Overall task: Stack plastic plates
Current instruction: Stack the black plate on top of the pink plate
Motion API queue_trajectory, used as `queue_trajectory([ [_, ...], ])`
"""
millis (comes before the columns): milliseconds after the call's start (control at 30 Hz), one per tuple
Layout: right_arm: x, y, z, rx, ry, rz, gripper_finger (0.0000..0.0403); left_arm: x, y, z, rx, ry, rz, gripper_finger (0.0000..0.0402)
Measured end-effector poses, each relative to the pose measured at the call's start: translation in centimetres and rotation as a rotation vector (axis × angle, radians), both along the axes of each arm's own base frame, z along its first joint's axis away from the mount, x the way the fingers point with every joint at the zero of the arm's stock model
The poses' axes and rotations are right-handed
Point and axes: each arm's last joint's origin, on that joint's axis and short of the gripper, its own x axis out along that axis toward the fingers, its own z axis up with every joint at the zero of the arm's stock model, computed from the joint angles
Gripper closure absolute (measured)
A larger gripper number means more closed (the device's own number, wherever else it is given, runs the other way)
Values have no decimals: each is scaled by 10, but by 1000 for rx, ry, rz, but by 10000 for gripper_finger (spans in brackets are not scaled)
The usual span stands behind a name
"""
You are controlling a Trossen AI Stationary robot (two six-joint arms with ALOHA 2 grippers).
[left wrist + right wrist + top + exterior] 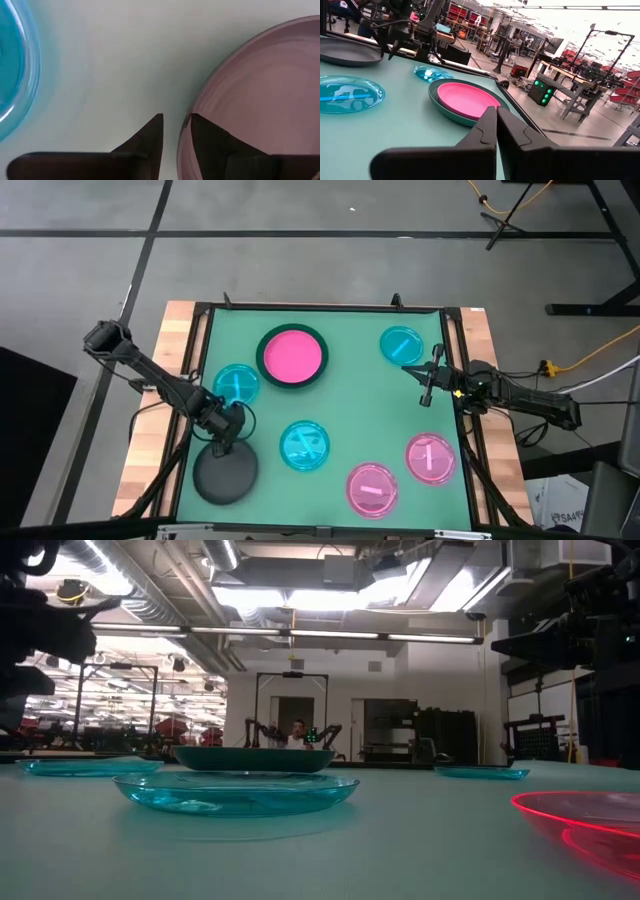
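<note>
My gripper will stack the dark grey plate point(225, 474), which looks narrower than the dark green rim point(291, 385), so it will sit inside that rim and cover the hot pink plate.
The dark grey plate point(225, 477) lies flat near the table's near-left corner. My left gripper point(226, 442) is open and points down over the plate's far rim, which passes between its fingers in the left wrist view point(177, 131). The hot pink plate point(293, 355) sits inside the dark green plate point(263, 356). Three cyan plates point(236, 383) point(304, 446) point(401, 345) and two translucent pink plates point(372, 488) point(431, 458) lie singly on the mat. My right gripper point(425, 388) is shut and empty, held above the mat near the far-right cyan plate. My left gripper straddles the dark grey plate's far rim point(186, 131) from above, one finger point(152, 135) outside it and one point(205, 137) over the inside. A strip of mat shows between the outer finger and the rim. Whether the inner finger touches, I cannot tell. The plate lies flat.
The green mat point(350, 405) has bare room at its middle and between the plates. A dark frame point(455, 360) and wooden boards point(150, 440) edge the table. In the low view the middle cyan plate point(235, 790) stands in front of the green plate point(252, 757).
</note>
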Motion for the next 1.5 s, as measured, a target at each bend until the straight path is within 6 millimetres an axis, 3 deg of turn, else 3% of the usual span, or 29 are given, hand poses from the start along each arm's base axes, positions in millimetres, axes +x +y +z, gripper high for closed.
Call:
queue_trajectory([
  [633,0,0,0,0,0,0,402,-9,-5,-15,-3,-22,-49,310],
  [967,0,0,0,0,0,0,402,-7,-7,-14,-21,-42,-50,388],
  [1100,0,0,0,0,0,0,402,-5,-9,-13,-68,-47,-58,394],
  [1300,0,0,0,0,0,0,402,-1,-14,-5,-120,-48,-76,397],
  [1500,0,0,0,0,-1,0,402,14,-23,21,-162,-156,-152,397],
])
